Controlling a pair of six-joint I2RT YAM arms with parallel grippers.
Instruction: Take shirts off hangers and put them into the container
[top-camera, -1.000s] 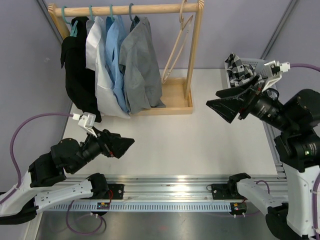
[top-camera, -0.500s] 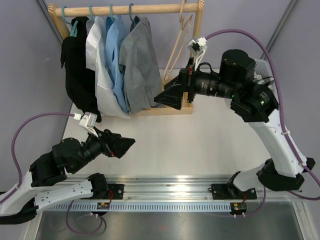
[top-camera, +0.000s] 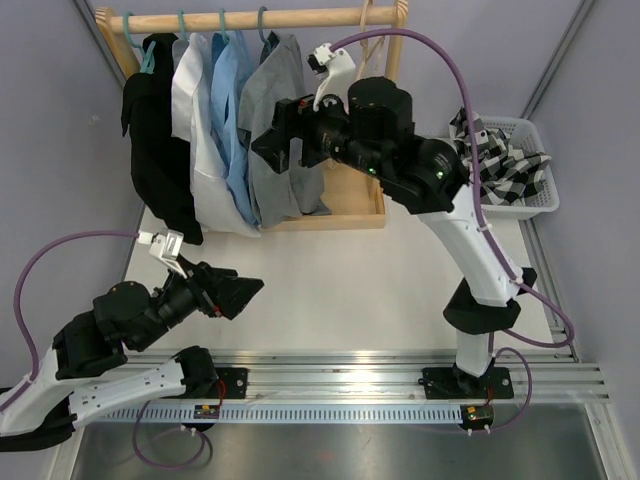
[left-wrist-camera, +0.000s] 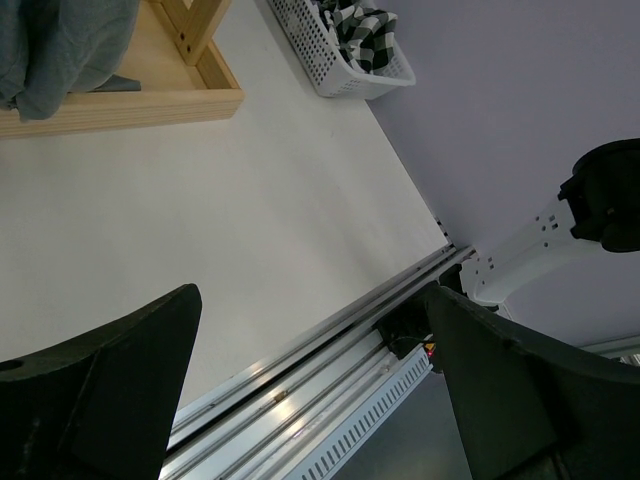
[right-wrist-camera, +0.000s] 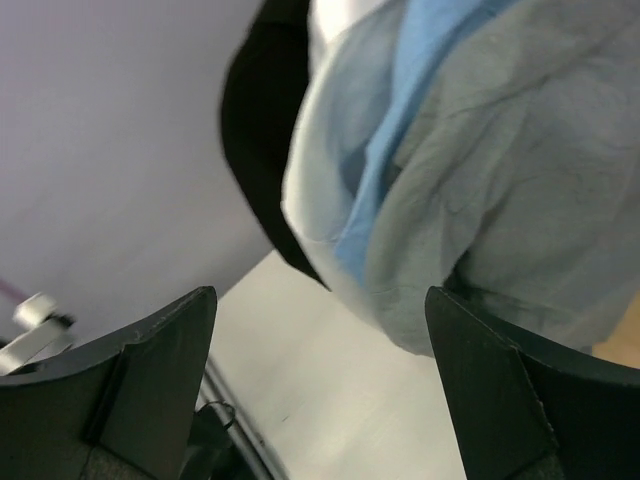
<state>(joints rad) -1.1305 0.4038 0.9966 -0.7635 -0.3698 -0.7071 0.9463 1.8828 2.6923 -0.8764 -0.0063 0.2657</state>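
My right gripper's open fingers face the grey shirt (top-camera: 270, 190), which hangs outermost, at its near edge (right-wrist-camera: 412, 235), so I should keep moving in until they straddle it and close.
Four shirts hang on the rack: black (top-camera: 155, 150), white (top-camera: 200, 130), light blue (top-camera: 232, 110) and grey (top-camera: 280, 190). Teal hangers (top-camera: 263, 20) hook over the rail, and a pale wood hanger (top-camera: 368, 45) hangs bare at the right end. The checked shirt (top-camera: 500, 160) lies in the white basket (top-camera: 538, 203). My right gripper (top-camera: 268, 142) is open, right in front of the grey shirt (right-wrist-camera: 520, 200), with nothing between its fingers. My left gripper (top-camera: 243, 290) is open and empty, low over the table at the front left.
The wooden rack has a base tray (top-camera: 350, 212) and an upright post (top-camera: 390, 100) beside my right arm. An aluminium rail (top-camera: 340, 365) runs along the near table edge. In the left wrist view the basket (left-wrist-camera: 330, 70) lies just right of the tray (left-wrist-camera: 150, 105).
My right arm has swung left from the basket across the table to the hanging grey shirt. The left arm has shifted only slightly.
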